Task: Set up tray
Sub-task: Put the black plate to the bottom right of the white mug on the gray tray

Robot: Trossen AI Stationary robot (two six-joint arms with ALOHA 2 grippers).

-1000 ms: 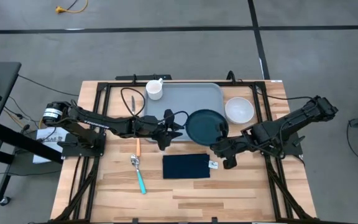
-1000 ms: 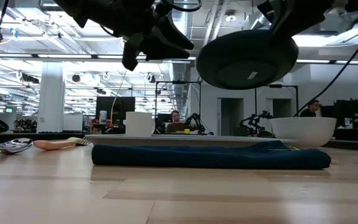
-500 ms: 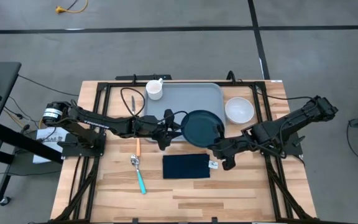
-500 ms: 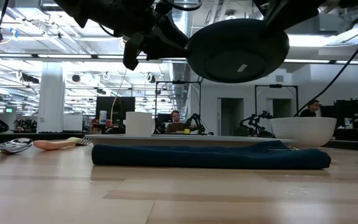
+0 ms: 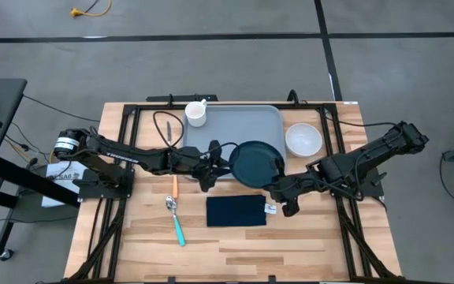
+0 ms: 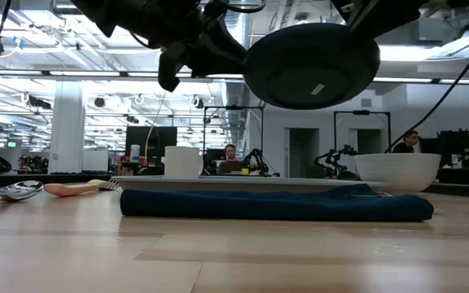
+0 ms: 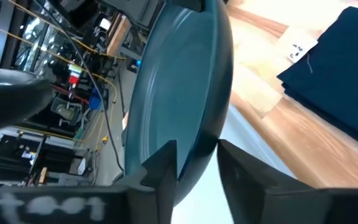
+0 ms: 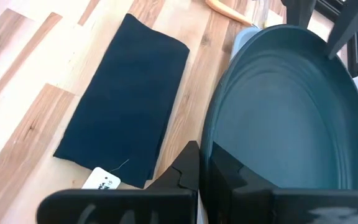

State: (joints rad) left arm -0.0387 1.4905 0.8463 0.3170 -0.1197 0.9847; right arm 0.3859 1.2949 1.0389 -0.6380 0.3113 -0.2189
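Note:
Only the robot's right gripper is pinching the plate's rim [image 5: 274, 181] and the left gripper's fingers are still apart around it, so next the left gripper needs to close before the right gripper lets go and the left gripper takes the plate to the tray [image 5: 218, 136] near the white cup.
The round dark teal plate [image 5: 257, 160] hangs in the air over the near right corner of the grey-blue tray [image 5: 227, 126], well above the table in the low view [image 6: 312, 61]. My left gripper [image 5: 221, 163] is at the plate's left rim, part open. My right gripper [image 5: 277, 183] is at its near right rim, shut on it. The navy napkin [image 5: 236, 211] lies flat on the table just near of the plate. My left gripper has the plate's left rim [image 7: 199, 146] between its two fingers, one finger [image 7: 165, 171] on the inner face and one on the underside. It comes in level from the table's left. The plate is lifted clear. My right gripper pinches the plate's near right rim [image 8: 211, 149] between its two fingers [image 8: 190, 165], coming in from the table's right and near side. The plate is clear of tray and table, close to level, its hollow side facing up.
A white cup [image 5: 197, 113] stands at the tray's far left corner and a white bowl [image 5: 303, 140] on the table right of the tray. An orange-handled fork [image 5: 175, 187] and a teal-handled spoon [image 5: 176, 222] lie left of the napkin. Bare wood lies along the near edge.
My right gripper has carried the plate a short way toward the table's left, toward my still left gripper, keeping it in the air. The plate's left rim now sits between the left fingers. In the last half second almost nothing has moved.

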